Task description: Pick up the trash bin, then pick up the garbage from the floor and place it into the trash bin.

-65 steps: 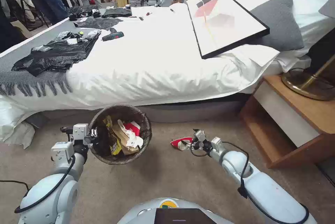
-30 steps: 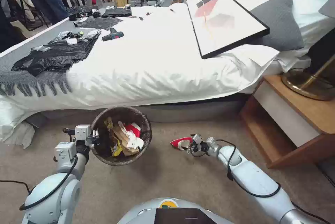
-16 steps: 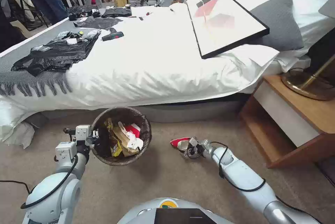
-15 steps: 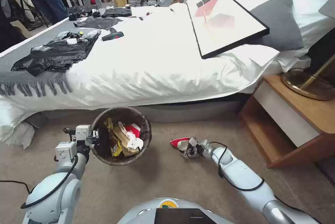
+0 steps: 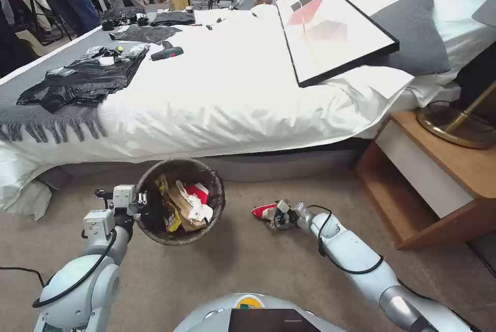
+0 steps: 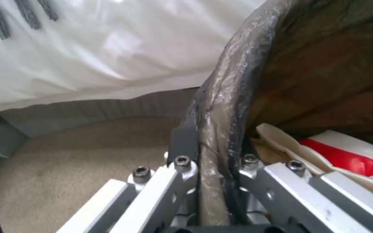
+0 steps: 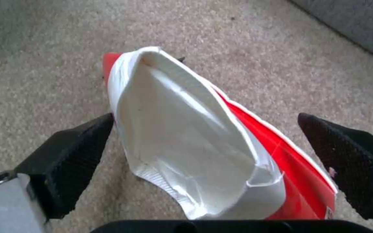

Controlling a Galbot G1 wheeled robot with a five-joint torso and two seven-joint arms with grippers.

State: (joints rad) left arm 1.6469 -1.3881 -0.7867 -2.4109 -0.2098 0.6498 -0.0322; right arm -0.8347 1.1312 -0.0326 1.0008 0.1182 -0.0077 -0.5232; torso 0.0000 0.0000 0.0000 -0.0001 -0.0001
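I expect the crushed red-and-white paper cup [image 5: 265,211] to squeeze into a narrow fold when I grip and lift it, since it gapes around an empty inside.
The trash bin [image 5: 216,183], round with a dark crinkled bag over its rim, hangs just above the carpet in front of the bed. My left gripper [image 5: 140,201] is shut on its near-left rim; in the left wrist view the bag-covered rim [image 6: 234,84] runs between the left gripper's [image 6: 214,145] closed fingers. Yellow wrappers [image 5: 169,216], white tissue [image 5: 199,211] and a red cup [image 5: 196,190] lie inside. A crushed red-and-white paper cup [image 5: 262,211] lies on the carpet. My right gripper [image 5: 277,215] is low at it and open, the cup [image 7: 186,145] lying between the right gripper's [image 7: 212,152] black pads.
The bed [image 5: 222,99] stands right behind the bin, with flat black bags [image 5: 82,78], a drill [image 5: 166,53] and a framed picture [image 5: 330,27] on it. A wooden nightstand [image 5: 439,177] stands at the right. Open carpet [image 5: 243,265] lies between bin and cup.
My right arm has stretched forward and down, bringing its gripper from just right of the cup to around it. The left arm and the bin have barely moved.
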